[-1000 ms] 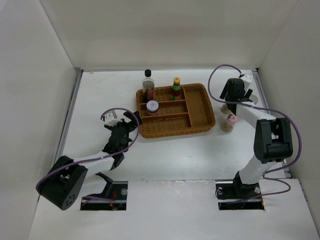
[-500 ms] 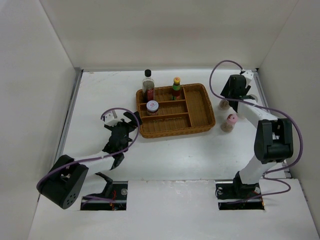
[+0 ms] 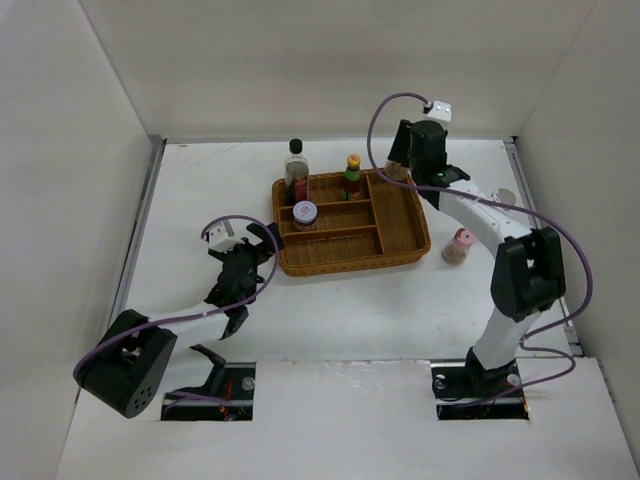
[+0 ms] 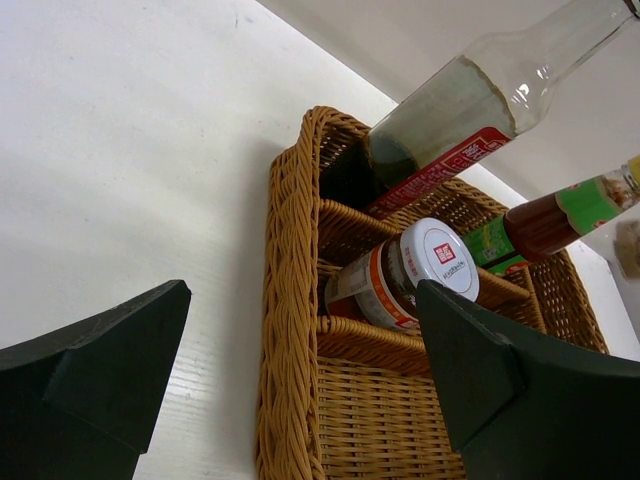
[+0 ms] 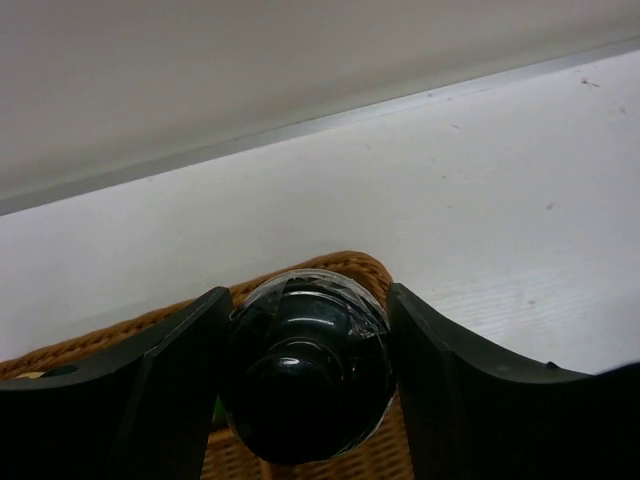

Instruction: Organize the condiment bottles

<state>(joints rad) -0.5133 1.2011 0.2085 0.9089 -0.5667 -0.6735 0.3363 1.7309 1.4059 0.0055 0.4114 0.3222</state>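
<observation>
My right gripper should keep moving the black-capped spice shaker (image 3: 396, 170) in and down until it stands in the tray's empty compartment (image 3: 399, 212), because the shaker hangs upright at that compartment.
My right gripper (image 3: 401, 162) is shut on the black-capped spice shaker (image 3: 394, 172) and holds it over the far right corner of the wicker tray (image 3: 405, 240). In the right wrist view the shaker's black cap (image 5: 305, 385) fills the gap between the fingers (image 5: 170, 380). In the tray stand the tall clear bottle (image 3: 296, 168), the green sauce bottle (image 3: 352, 176) and the white-lidded jar (image 3: 305, 214). The pink-capped shaker (image 3: 457, 245) and the silver-capped bottle (image 3: 505, 198) stand right of the tray. My left gripper (image 3: 262, 244) is open and empty at the tray's left edge.
The left wrist view shows the tray's left rim (image 4: 285, 330) between my open fingers, with the jar (image 4: 420, 270), tall bottle (image 4: 470, 110) and sauce bottle (image 4: 560, 215) behind it. White walls enclose the table on three sides.
My right gripper has swung left from the table right of the tray to over the tray's far right corner, carrying the spice shaker. The left arm has not moved.
</observation>
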